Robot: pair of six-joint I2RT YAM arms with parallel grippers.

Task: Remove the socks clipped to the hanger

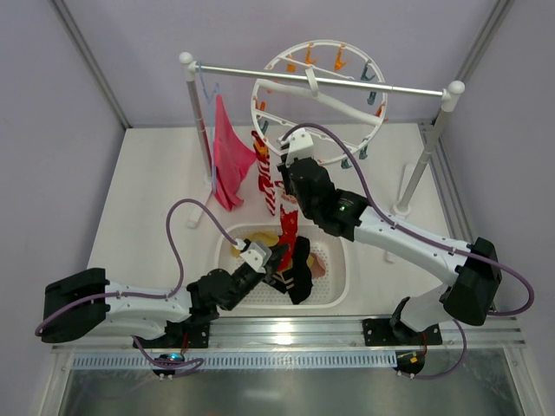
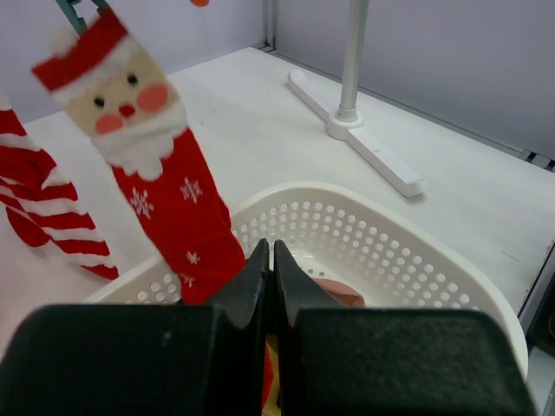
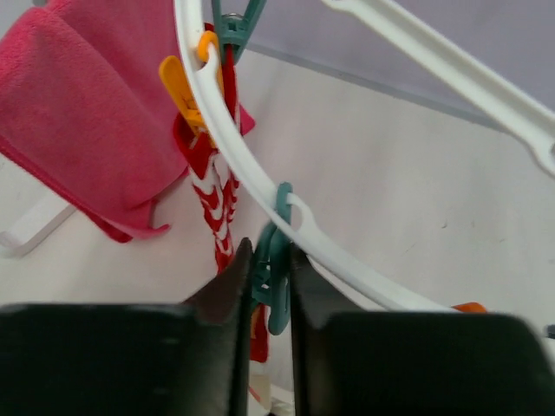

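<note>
Next, I pull the Santa sock down into the basket (image 1: 332, 279) with my left gripper while my right gripper pinches the teal clip (image 3: 280, 236) at the Santa sock's top.
The white ring hanger (image 1: 316, 104) hangs on the rack rail. A red-and-white striped sock (image 1: 264, 182) and a red Santa sock hang from its clips. My right gripper (image 1: 284, 160) is shut on a teal clip (image 3: 279, 286) on the ring (image 3: 339, 261), with the red Santa sock below it. My left gripper (image 1: 279, 257) is over the basket, shut on the Santa sock's lower end (image 2: 173, 199). The striped sock also shows in the left wrist view (image 2: 43, 208) and in the right wrist view (image 3: 212, 204).
A white perforated basket (image 1: 342, 277) below the hanger holds a mustard yellow sock (image 1: 264, 238) and a pale pink sock (image 1: 319, 264). A magenta cloth (image 1: 227, 156) hangs on the rail at the left post. The rack's right foot (image 2: 364, 143) lies on the table.
</note>
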